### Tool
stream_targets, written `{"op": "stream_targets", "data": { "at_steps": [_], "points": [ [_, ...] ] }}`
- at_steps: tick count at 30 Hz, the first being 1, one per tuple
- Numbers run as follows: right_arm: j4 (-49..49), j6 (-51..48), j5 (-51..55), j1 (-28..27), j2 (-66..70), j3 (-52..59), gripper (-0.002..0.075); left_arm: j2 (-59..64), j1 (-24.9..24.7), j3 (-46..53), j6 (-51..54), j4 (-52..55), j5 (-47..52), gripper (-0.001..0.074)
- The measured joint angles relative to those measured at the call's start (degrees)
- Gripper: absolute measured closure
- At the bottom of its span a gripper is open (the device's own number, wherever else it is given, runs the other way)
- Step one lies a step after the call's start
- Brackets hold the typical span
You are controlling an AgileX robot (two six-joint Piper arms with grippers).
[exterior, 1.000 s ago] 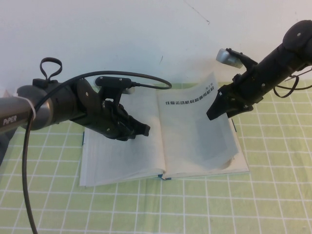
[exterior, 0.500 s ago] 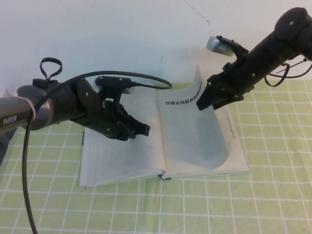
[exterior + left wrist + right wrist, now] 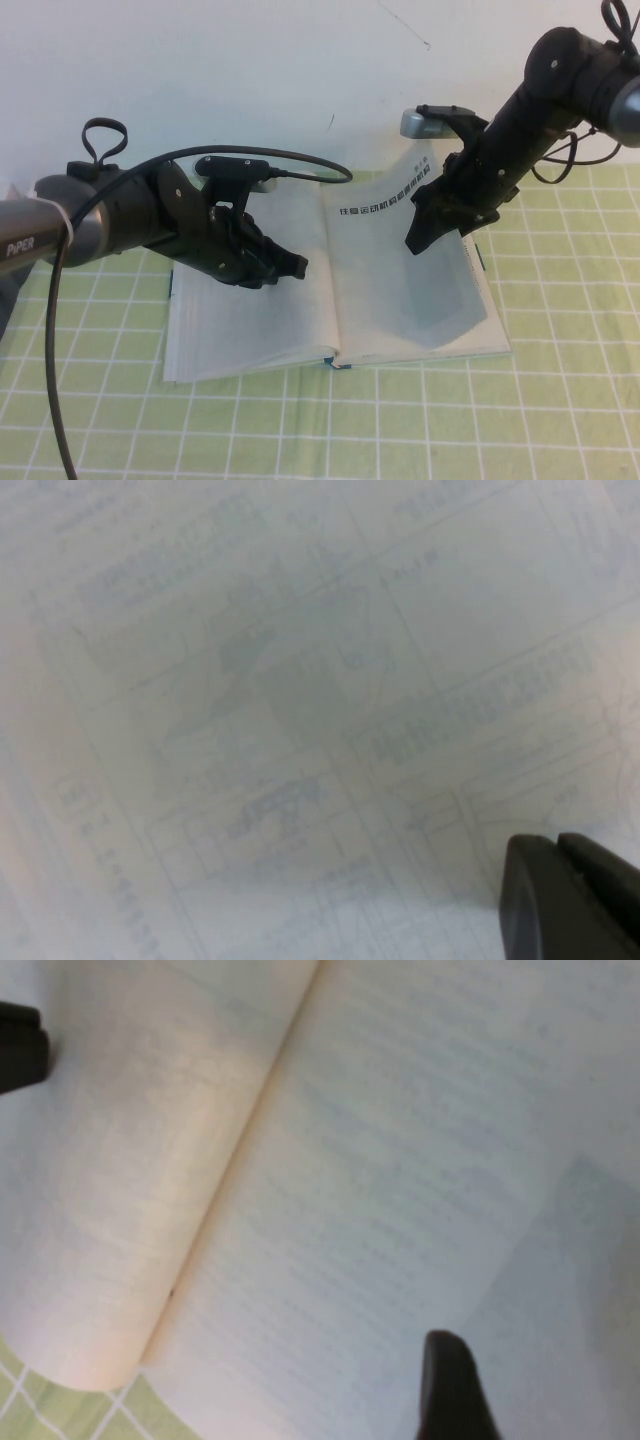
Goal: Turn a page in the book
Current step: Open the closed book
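Observation:
The page [image 3: 388,250] curves up from the gutter [image 3: 329,272]. I expect it to swing over and stay down on the opposite leaf when I move it across.
The book [image 3: 250,330] lies open on the green checked mat. My left gripper [image 3: 296,266] rests shut on the left-hand leaf, and its two fingers [image 3: 560,890] sit together on faint diagrams. The page [image 3: 380,260] with the bold black heading bows up from the right half, its outer edge lifted toward the wall. My right gripper [image 3: 418,238] hangs at that raised edge, open. In the right wrist view one dark finger [image 3: 450,1390] stands against the right-hand page [image 3: 250,1160]; the other finger is out of sight.
The mat [image 3: 560,400] stretches to the front and both sides. A white surface [image 3: 250,70] lies behind the book. A black cable [image 3: 300,160] loops from the left arm over the book's far edge. A dark object [image 3: 5,300] sits at the far left.
The right arm has swung left and tipped its wrist down over the page. The page's outer edge has curled higher and further toward the spine. The left arm has not moved.

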Motion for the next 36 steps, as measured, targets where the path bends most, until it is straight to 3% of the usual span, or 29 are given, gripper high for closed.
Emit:
{"op": "stream_targets", "data": {
  "at_steps": [14, 24, 31, 36],
  "points": [
    [17.55, -5.91, 0.00, -0.11, 3.33, 0.00, 0.0338, -2.63, 0.00, 0.00, 0.00, 0.00, 0.00, 0.0739],
    [11.98, -5.01, 0.00, -0.11, 3.40, 0.00, 0.0338, -6.90, 0.00, 0.00, 0.22, 0.00, 1.38, 0.0739],
    [26.32, -9.40, 0.00, -0.10, 3.45, 0.00, 0.0338, -8.84, 0.00, 0.00, 1.23, 0.22, 4.96, 0.0739],
    [28.07, -10.05, 0.00, -0.10, 3.45, 0.00, 0.0338, -12.93, -0.51, 0.00, 2.90, -0.80, 8.94, 0.0739]
  ]
}}
